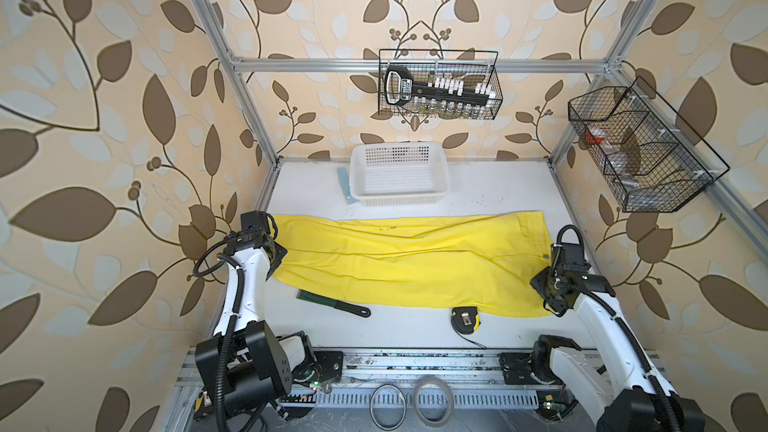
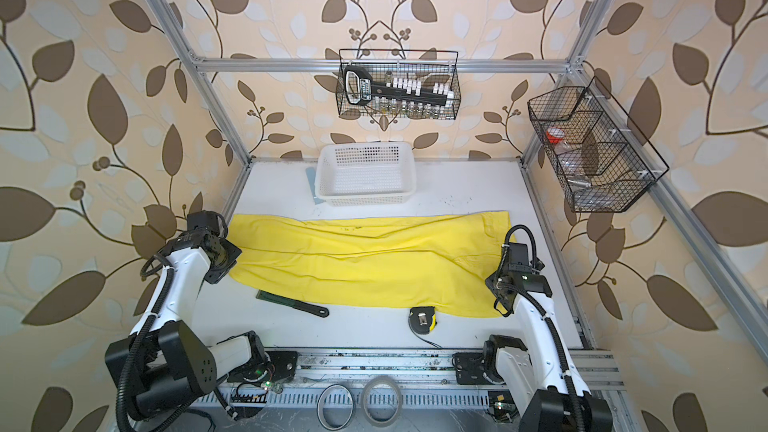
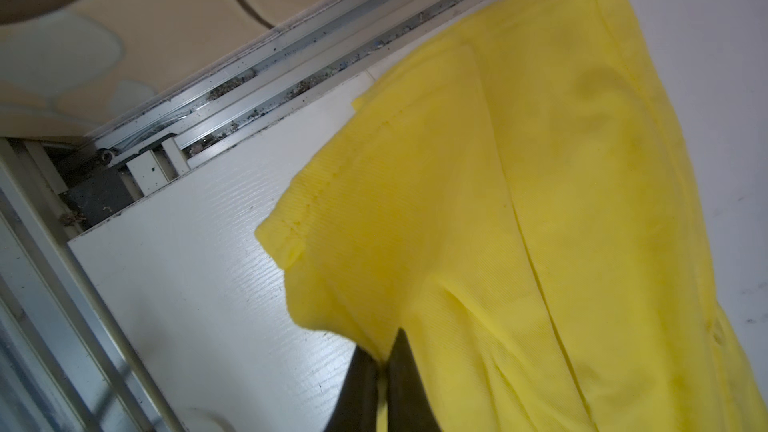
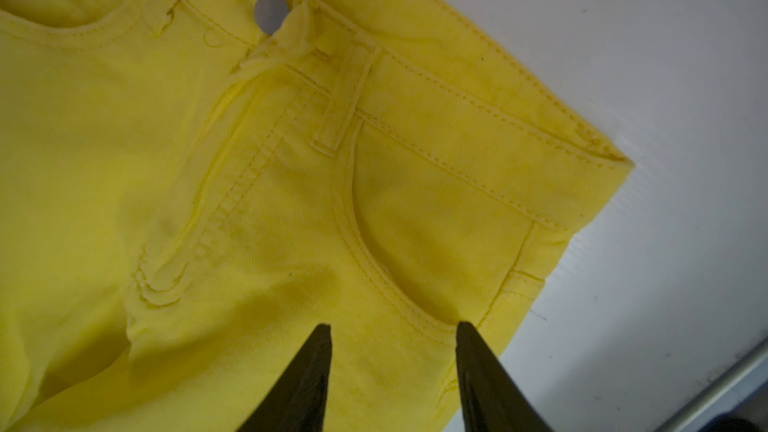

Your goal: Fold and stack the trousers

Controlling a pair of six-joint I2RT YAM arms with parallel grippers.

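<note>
Next, I move my left gripper off the trousers' hem and pull the trousers' far edge (image 1: 324, 221) toward the basket with it before I fold, because there are creases along the far leg of the trousers (image 1: 392, 229).
The yellow trousers (image 1: 415, 259) (image 2: 374, 259) lie flat across the white table, waist at the right, leg ends at the left, in front of the white perforated basket (image 1: 399, 200) (image 2: 365, 200). In the left wrist view my left gripper (image 3: 384, 351) is shut on a fold of the trousers (image 3: 498, 201) near the leg hem, and a sliver of yellow shows between the fingers. My right gripper (image 4: 392, 328) is open. Its two fingertips stand apart just above the trousers (image 4: 249, 160), beside the front pocket and below the waistband. In both top views the wrists hide the fingers.
A black-handled tool (image 1: 332, 303) and a tape measure (image 1: 465, 317) lie against the trousers' near edge. A pale blue strip (image 1: 345, 187) sits left of the basket. Wire racks (image 1: 438, 85) (image 1: 640, 147) hang on the back and right frame. Tape rings (image 1: 388, 405) rest on the front rail.
</note>
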